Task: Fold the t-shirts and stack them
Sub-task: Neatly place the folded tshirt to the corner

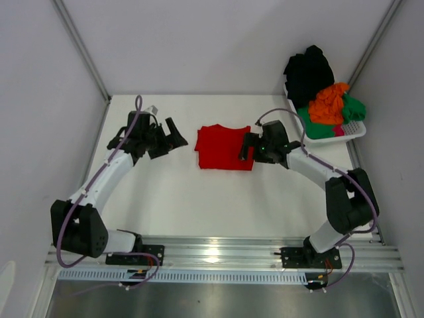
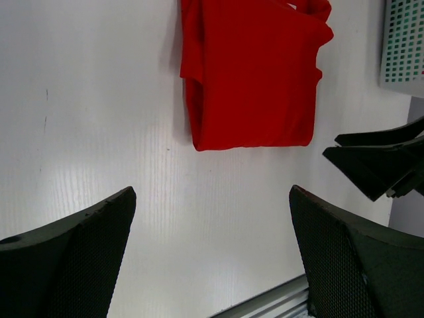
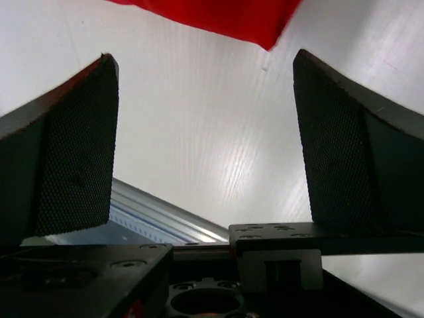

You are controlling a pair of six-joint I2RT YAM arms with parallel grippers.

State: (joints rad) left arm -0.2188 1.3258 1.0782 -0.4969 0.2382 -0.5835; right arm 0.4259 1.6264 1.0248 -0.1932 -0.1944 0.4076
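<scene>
My right gripper is above the folded red t-shirt's edge (image 1: 250, 162) in the middle of the table, so it should back out of the way while my left gripper drags the t-shirt aside by its opposite edge (image 1: 200, 142).
A bright red t-shirt (image 1: 225, 147) lies folded into a rectangle on the white table (image 1: 199, 199), between my two arms. The same red shirt (image 2: 252, 73) fills the top of the left wrist view, and only a corner of it (image 3: 218, 16) shows in the right wrist view. My left gripper (image 1: 172, 138) hovers just left of the shirt, open and holding nothing. At the shirt's right edge my right gripper (image 1: 246, 147) is open too, with bare table between its fingers (image 3: 79, 146). Black (image 1: 308, 73), orange (image 1: 329, 103) and green (image 1: 351, 109) t-shirts are heaped in the basket.
A white plastic basket (image 1: 354, 131) stands at the back right corner of the table, and its perforated wall (image 2: 403, 46) shows in the left wrist view. Grey walls close in the table on three sides. A metal rail (image 1: 218, 255) runs along the near edge.
</scene>
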